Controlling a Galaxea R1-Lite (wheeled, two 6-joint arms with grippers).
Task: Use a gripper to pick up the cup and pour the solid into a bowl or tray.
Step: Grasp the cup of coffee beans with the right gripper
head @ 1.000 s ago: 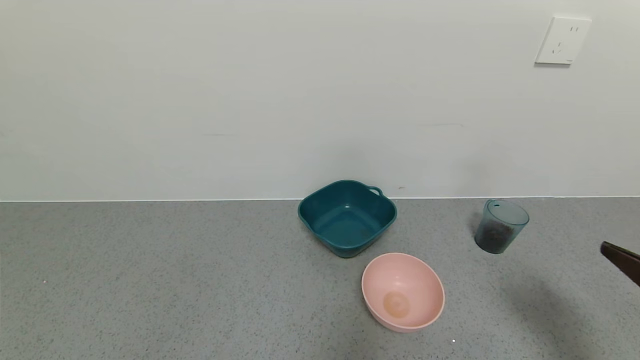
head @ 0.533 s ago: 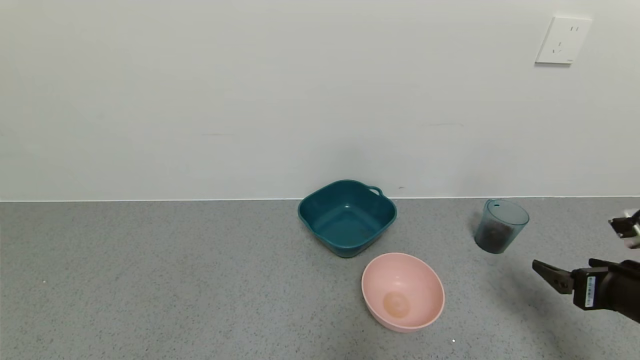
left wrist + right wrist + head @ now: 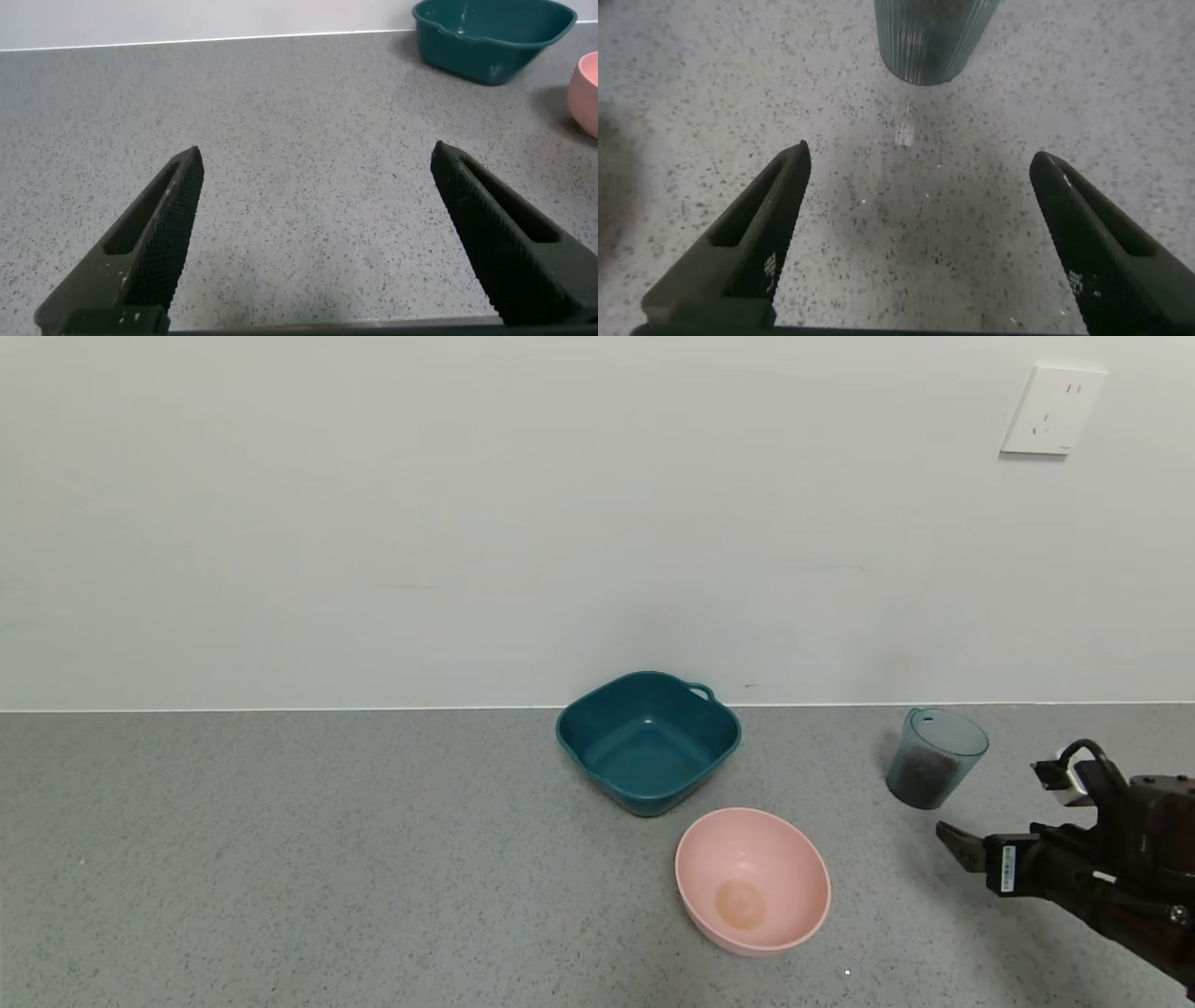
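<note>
The dark brown solid (image 3: 924,777) looks grainy through the cup's side (image 3: 941,757), so it will fall out as loose beans when I pour.
The cup (image 3: 936,758) stands upright at the right of the grey counter, near the wall, with the dark brown solid (image 3: 922,777) heaped in its lower part. My right gripper (image 3: 991,803) is open and empty, low over the counter just right of and in front of the cup, apart from it. In the right wrist view the ribbed cup (image 3: 934,37) stands beyond the open right gripper (image 3: 920,159). The dark teal bowl (image 3: 648,739) sits at mid-counter by the wall. My left gripper (image 3: 318,154) is open and empty over bare counter, outside the head view.
A round pink bowl (image 3: 752,880) sits in front of the teal bowl, left of my right gripper. The left wrist view shows the teal bowl (image 3: 491,37) and the pink bowl's edge (image 3: 589,89) far off. A wall runs behind the counter (image 3: 280,849).
My right arm has come in from the right edge, moving left and toward the cup. The cup and both bowls have not moved.
</note>
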